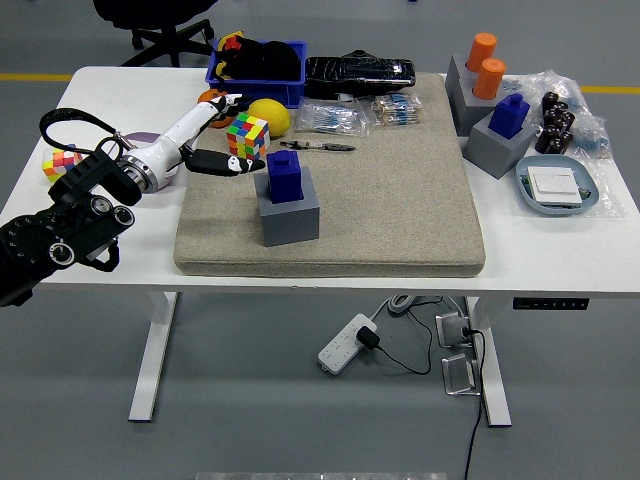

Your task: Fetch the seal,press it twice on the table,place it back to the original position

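Observation:
The blue seal point(285, 176) sits sunk into the grey holder's top point(289, 203), so it will come out alone and leave a square hollow when the robot lifts it.
A blue seal point(285, 175) stands upright in a grey block holder point(290, 212) on the left part of the beige mat point(400, 200). My left hand point(205, 135), white with black fingertips, reaches in from the left. Its fingers are spread and hold nothing. The fingertips point(240, 165) are just left of the seal, a little apart from it. A second blue seal point(509, 114) sits in another grey holder point(497, 147) at the mat's right edge. My right arm does not show.
A Rubik's cube point(247, 135) and a yellow lemon point(270, 115) lie behind my left hand. A blue bin point(256, 70), a black case point(358, 72), bagged parts point(335, 118), orange cylinders point(484, 62) in a grey holder and a blue tray point(560, 188) also stand around.

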